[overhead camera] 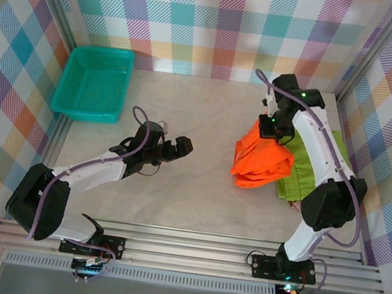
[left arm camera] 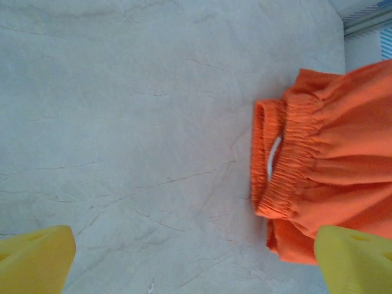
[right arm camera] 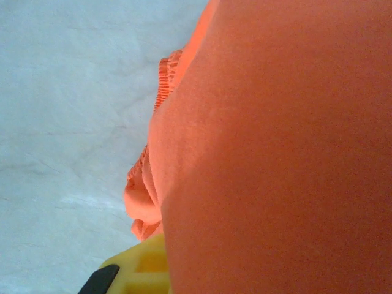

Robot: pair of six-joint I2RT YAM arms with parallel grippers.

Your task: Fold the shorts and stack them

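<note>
I should now move my right gripper, which holds the orange shorts [overhead camera: 261, 160] folded, until it is over the lime green shorts [overhead camera: 301, 173] lying flat alongside, and let go there.
The bright orange shorts [overhead camera: 258, 163] hang bunched at the right middle of the table, and my right gripper [overhead camera: 275, 132] is shut on their upper edge. The lime green shorts [overhead camera: 302, 182] lie flat under and to the right of them, partly hidden by the right arm. In the right wrist view orange cloth [right arm camera: 275, 153] presses against the camera beside one yellow finger [right arm camera: 138, 269]. My left gripper [overhead camera: 179, 146] stands open over bare table, left of the orange shorts. Its wrist view shows their elastic waistband [left arm camera: 288, 165] just beyond the right fingertip [left arm camera: 355, 260].
A teal mesh basket [overhead camera: 103, 51] sits at the back left corner, against the plaid wall. Plaid walls close in the table on three sides. Bare table stretches between the two arms.
</note>
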